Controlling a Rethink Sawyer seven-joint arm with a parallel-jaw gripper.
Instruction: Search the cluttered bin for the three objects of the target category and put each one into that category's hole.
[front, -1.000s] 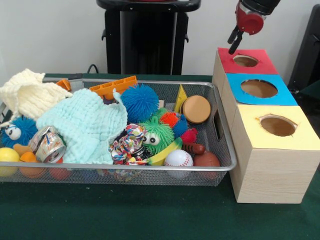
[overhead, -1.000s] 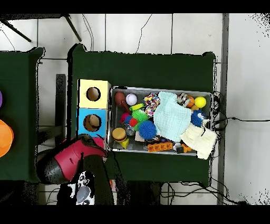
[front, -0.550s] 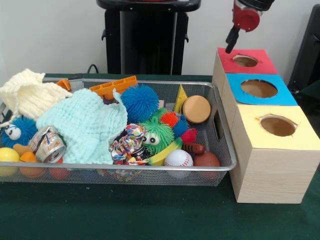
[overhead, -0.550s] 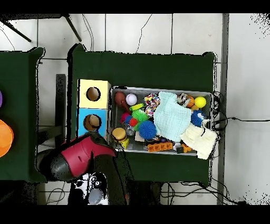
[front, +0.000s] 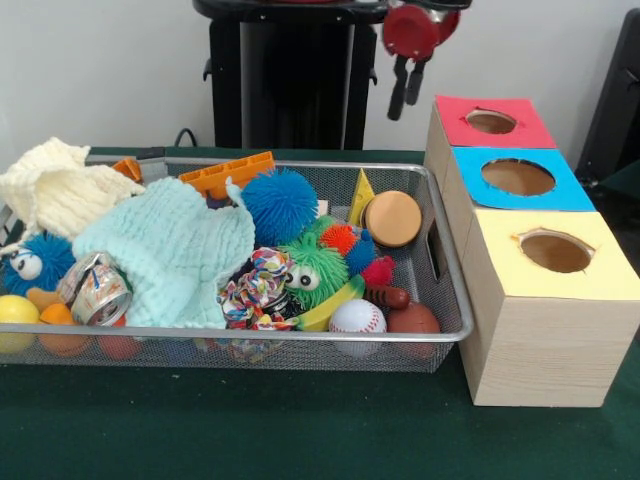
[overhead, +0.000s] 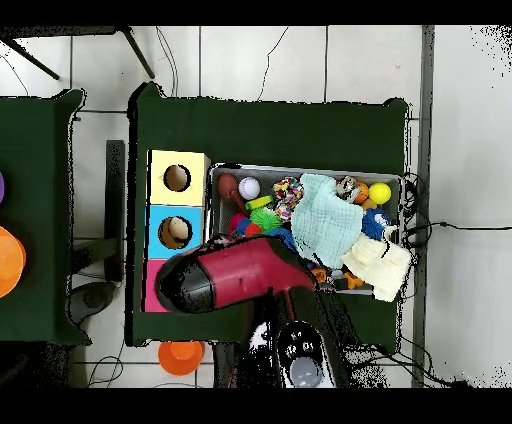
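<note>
My gripper will uncover balls hidden under the teal cloth (front: 165, 262) when I lift it, because the cloth rests in a raised hump (front: 168, 212) among the toys.
My gripper (front: 405, 92) hangs high above the far right corner of the wire mesh bin (front: 300, 334), left of the red-topped box (front: 452, 124). Its two dark fingers point down, open, with nothing between them. The bin holds a blue spiky ball (front: 280, 204), a green fuzzy monster (front: 312, 268), a baseball (front: 357, 317), a brown football (front: 413, 319) and a round wooden disc (front: 393, 218). In the overhead view the red arm (overhead: 240, 280) covers the bin's (overhead: 300, 168) lower left part and hides the gripper.
Three boxes stand in a row beside the bin: red, blue (front: 562, 194) and yellow (front: 500, 268), each with a round hole. A teal cloth (front: 170, 250), a cream cloth (front: 55, 190), a crushed can (front: 98, 293) and orange blocks (front: 226, 173) fill the bin's left side.
The gripper has moved left from above the red box's hole to above the bin's far right corner. In the overhead view the arm has swung over the bin.
</note>
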